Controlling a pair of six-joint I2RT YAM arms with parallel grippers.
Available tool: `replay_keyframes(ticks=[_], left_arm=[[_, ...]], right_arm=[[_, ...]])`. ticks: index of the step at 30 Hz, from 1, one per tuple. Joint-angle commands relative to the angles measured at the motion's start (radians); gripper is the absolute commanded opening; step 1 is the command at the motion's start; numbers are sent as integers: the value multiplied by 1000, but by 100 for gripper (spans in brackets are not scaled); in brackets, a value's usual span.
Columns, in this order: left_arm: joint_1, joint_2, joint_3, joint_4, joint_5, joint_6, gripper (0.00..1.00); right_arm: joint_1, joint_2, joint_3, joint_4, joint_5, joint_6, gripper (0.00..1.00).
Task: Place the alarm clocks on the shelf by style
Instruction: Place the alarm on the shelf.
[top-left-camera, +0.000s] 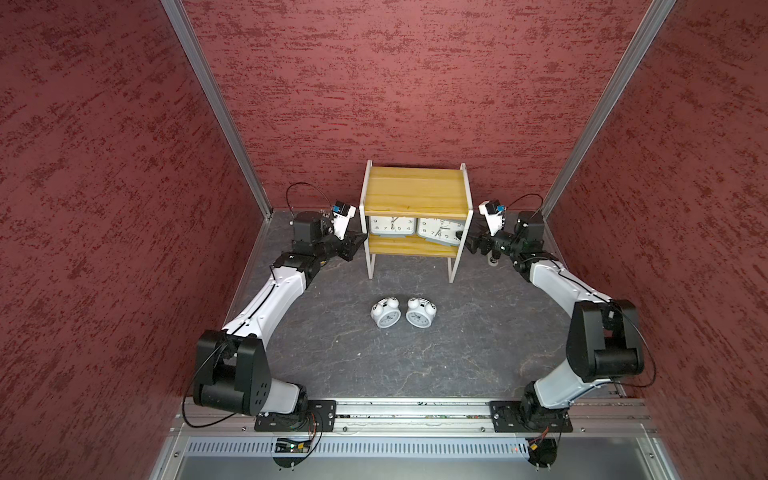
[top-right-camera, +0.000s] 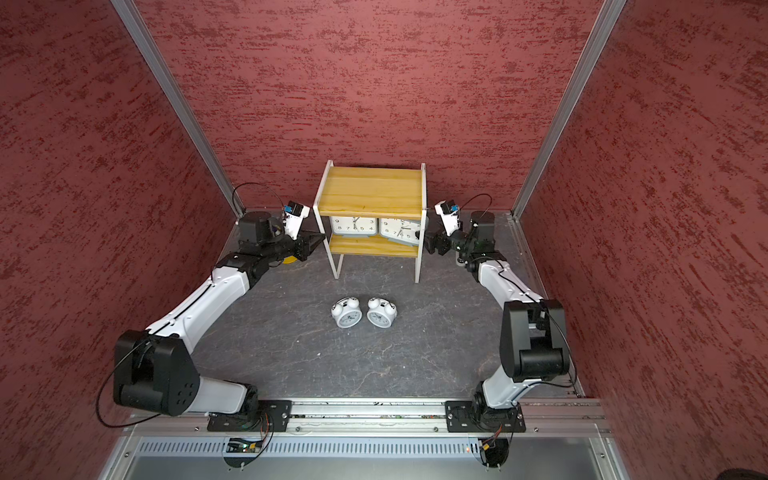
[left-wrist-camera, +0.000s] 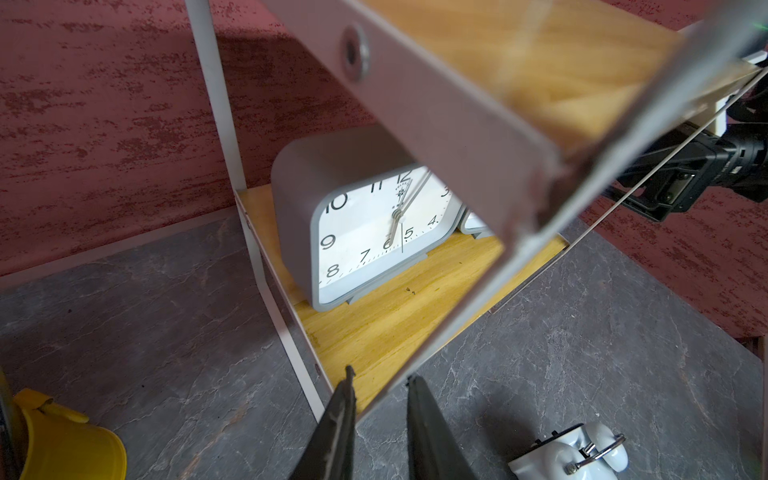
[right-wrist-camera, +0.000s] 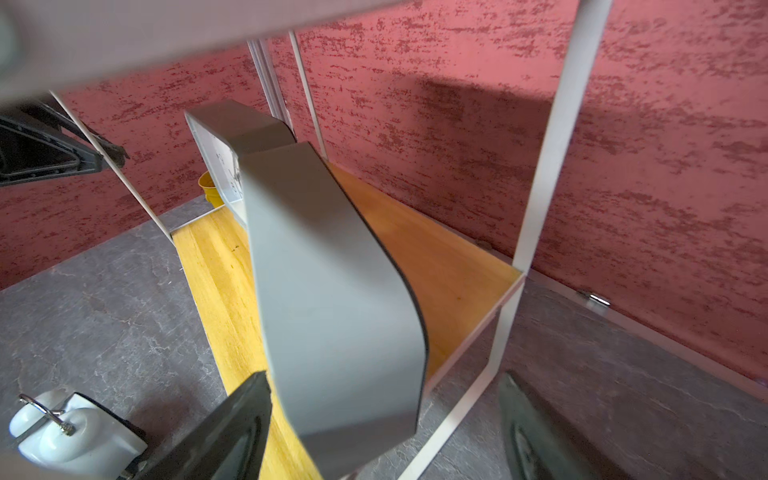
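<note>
I can see the grey clock at my right gripper slant toward the shelf's front, so next I turn that clock's near end back in line with the other grey clock.
The shelf stands at the back. Two grey alarm clocks are on its lower board. The left one is upright. The right one is tilted. My right gripper is at the shelf's right end, open wide around that clock's near end; one finger is close to it, the other well clear. My left gripper sits at the shelf's left end, narrowly open and holding nothing. Two white twin-bell clocks lie on the table in front.
A yellow bucket sits on the table under my left arm, left of the shelf. The shelf's top board carries nothing. Red walls close in the back and both sides. The arm bases stand on a rail at the front.
</note>
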Motion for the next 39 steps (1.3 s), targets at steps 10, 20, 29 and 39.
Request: replay_keyframes(ticks=[10,20,29,39], left_arm=[[7,15,20,-6,6,11,25],[6,14,21,-7,17,5,25],[7,15,18,-12,19,7,25],[7,15,17,-11,27,7,25]], right_arm=[[12,-130,-130,64,64,59,66],[24,-83,-93,75,50,82,41],[38,-44,-55,74,43,87,32],[48,-7,-4,59,46,91,25]])
